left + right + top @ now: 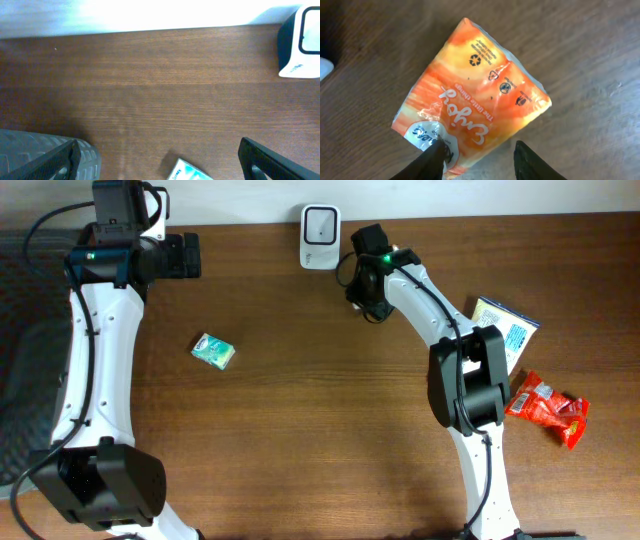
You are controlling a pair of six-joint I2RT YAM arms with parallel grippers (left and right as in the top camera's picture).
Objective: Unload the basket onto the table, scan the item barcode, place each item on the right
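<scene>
The orange snack packet is at a slant between my right gripper's fingers at its white end (426, 133), so I need to turn the fingers along the packet's long edge (502, 138) before I close them.
An orange snack packet (475, 90) lies on the wooden table in the right wrist view. My right gripper (480, 147) straddles its lower corner. One fingertip (437, 150) touches the white end of the packet, and the other fingertip (522, 150) stands a little clear of it, so the jaws are open. In the overhead view the right gripper (368, 280) hides the packet, just right of the white barcode scanner (320, 225). My left gripper (185, 255) is wide open at the back left and holds nothing.
A green-and-white pack (213, 351) lies left of centre; its corner (187, 172) shows below the left gripper (159, 145). The scanner (302, 42) stands at the far right in the left wrist view. A blue-and-yellow pack (505, 325) and a red packet (548, 408) lie at the right.
</scene>
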